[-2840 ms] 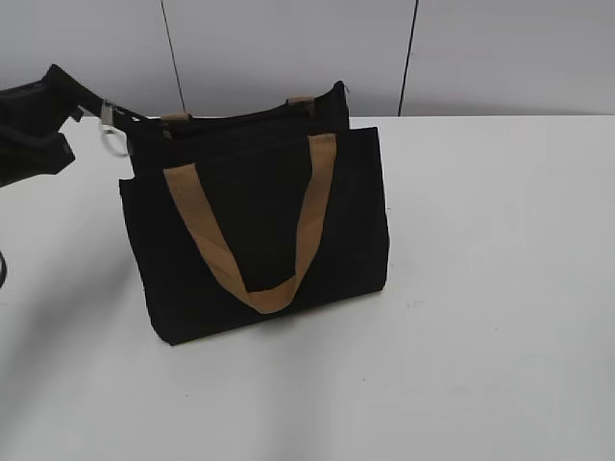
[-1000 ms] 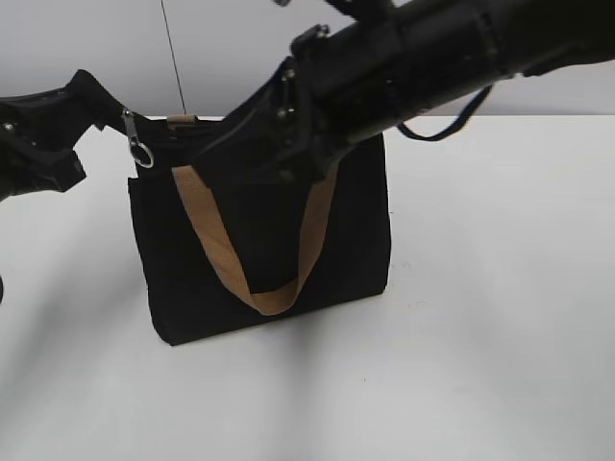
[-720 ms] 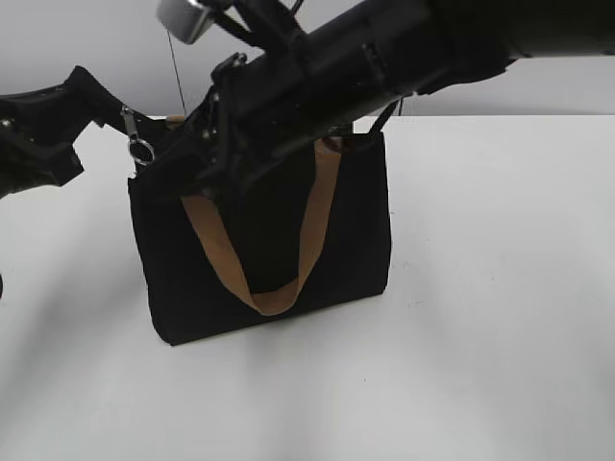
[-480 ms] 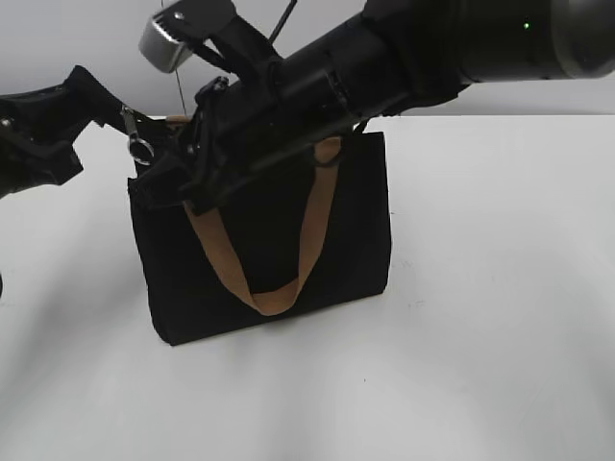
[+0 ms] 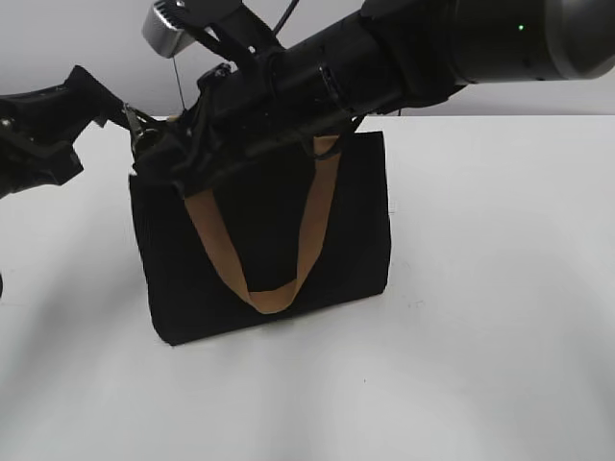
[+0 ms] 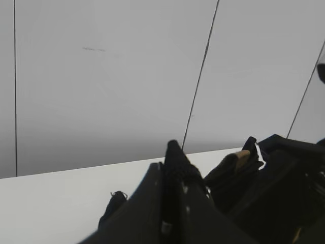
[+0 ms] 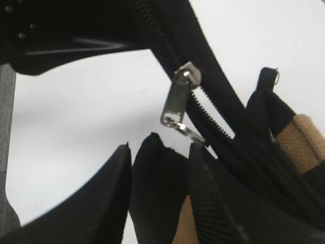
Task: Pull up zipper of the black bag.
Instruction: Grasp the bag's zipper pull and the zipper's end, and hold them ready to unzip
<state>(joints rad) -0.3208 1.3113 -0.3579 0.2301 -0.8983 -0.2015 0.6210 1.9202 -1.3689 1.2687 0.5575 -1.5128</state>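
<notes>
The silvery pull (image 7: pixel 180 94) will slide to the zipper's far end and close the teeth when the robot pulls, because the zipper teeth gape (image 7: pixel 215 114) ahead of it.
The black bag (image 5: pixel 356 221) stands upright on the white table (image 5: pixel 500 288), its tan handle (image 5: pixel 221 250) hanging down the front. My left gripper (image 5: pixel 104 104) is shut on the bag's left end and holds it taut; the left wrist view shows black fabric (image 6: pixel 171 152) pinched between the fingers. My right arm reaches across the bag's top to that left end. My right gripper (image 7: pixel 160 150) is open, its fingertips just below the silvery zipper pull (image 7: pixel 177 99), whose ring touches the right finger. The zipper line (image 7: pixel 213 119) is parted behind the pull. In the exterior view the pull (image 5: pixel 142 125) barely shows.
Bare white table lies in front of the bag and to its right. A grey panelled wall (image 5: pixel 500 96) stands behind it. The right arm (image 5: pixel 404 58) covers most of the bag's top edge. A second tan strap (image 7: pixel 299 137) lies by the zipper.
My right arm came in from the right and slid left along the bag's top until its fingertips reached the zipper pull. The left gripper still holds the bag's end.
</notes>
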